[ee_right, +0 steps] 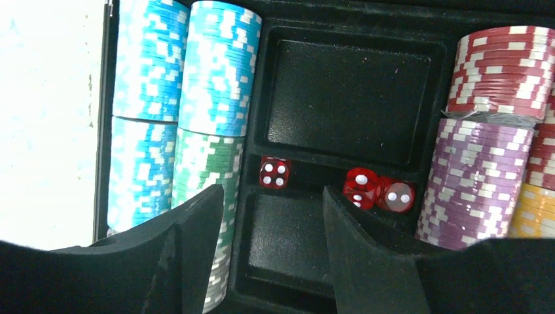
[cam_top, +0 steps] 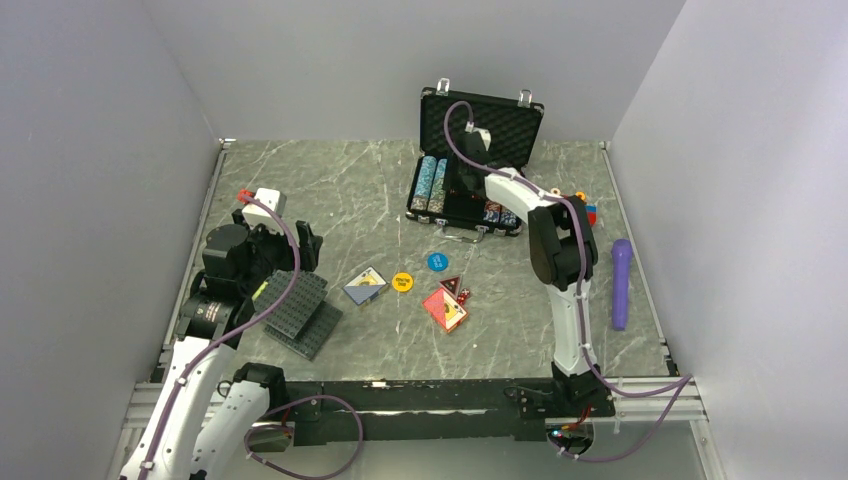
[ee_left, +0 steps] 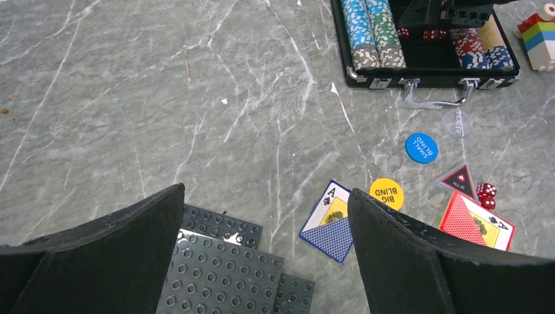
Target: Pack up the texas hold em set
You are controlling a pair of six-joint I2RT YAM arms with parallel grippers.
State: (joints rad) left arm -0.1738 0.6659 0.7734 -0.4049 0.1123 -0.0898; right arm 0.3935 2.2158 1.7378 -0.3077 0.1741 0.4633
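Note:
My right gripper is to lift the middle red die (ee_right: 360, 188) over next to the die by the green chips (ee_right: 302, 175), because the middle red die crowds the die by the purple chips.
The black briefcase (cam_top: 480, 120) of the texas hold em set stands open at the back, chip rows (cam_top: 432, 183) inside. My right gripper (ee_right: 272, 193) hangs open inside it over an empty card tray (ee_right: 294, 235), nothing between its fingers. Three red dice (ee_right: 361, 187) lie in the slot just beyond. On the table lie a blue-backed deck (ee_left: 330, 222), a red deck (ee_left: 474, 222), yellow (ee_left: 386, 193), blue (ee_left: 421, 147), clear (ee_left: 457, 122) and red-triangle (ee_left: 458, 181) buttons, and more dice (ee_left: 486, 193). My left gripper (ee_left: 266, 190) is open at the left, holding nothing.
Dark grey studded plates (cam_top: 300, 310) lie stacked under my left gripper. A purple cylinder (cam_top: 621, 283) rests near the right edge. A colourful toy-block figure (ee_left: 540, 36) stands right of the case. Walls close in the table on three sides.

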